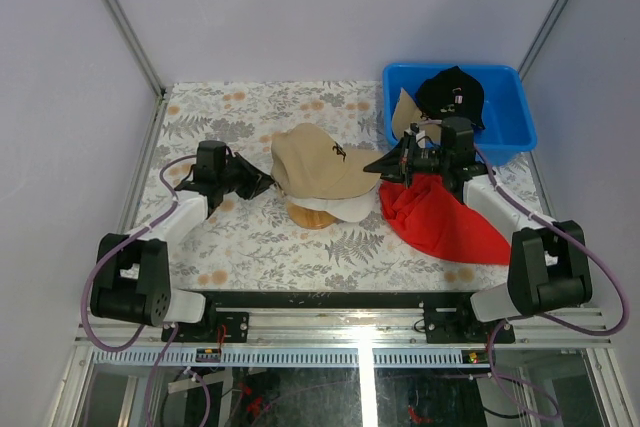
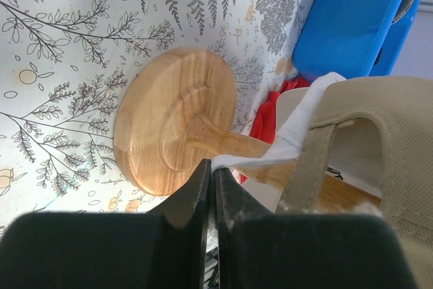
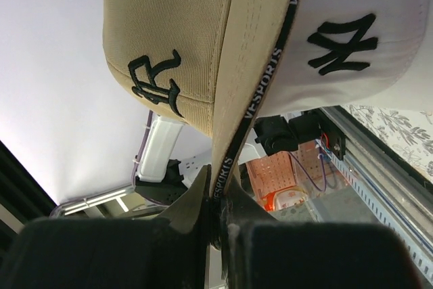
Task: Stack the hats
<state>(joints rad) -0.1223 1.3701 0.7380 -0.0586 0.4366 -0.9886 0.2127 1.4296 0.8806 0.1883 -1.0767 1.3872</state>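
Observation:
My right gripper should, with the tan cap's top (image 1: pixel 308 162) over the white cap, continue to lower the tan cap's brim until it touches the white cap's brim (image 1: pixel 352 210), then release.
A tan cap (image 1: pixel 318 160) with a dark logo sits over a white cap (image 1: pixel 347 210) on the wooden stand (image 1: pixel 309 216) at mid-table. My left gripper (image 1: pixel 266 186) is at the caps' back and is shut on the white cap's rear edge (image 2: pixel 298 141), beside the tan cap's strap (image 2: pixel 308 167). My right gripper (image 1: pixel 379 166) is shut on the tan cap's brim (image 3: pixel 254 99); the white cap's NY logo (image 3: pixel 342 44) shows beside it. A black cap (image 1: pixel 452 93) and a second tan cap (image 1: pixel 404 112) lie in the blue bin (image 1: pixel 510 127).
A red cloth (image 1: pixel 437 215) lies on the table under my right arm, right of the stand. The blue bin stands at the back right, close behind my right gripper. The stand's round base (image 2: pixel 169 116) rests on the floral tablecloth (image 1: pixel 250 237).

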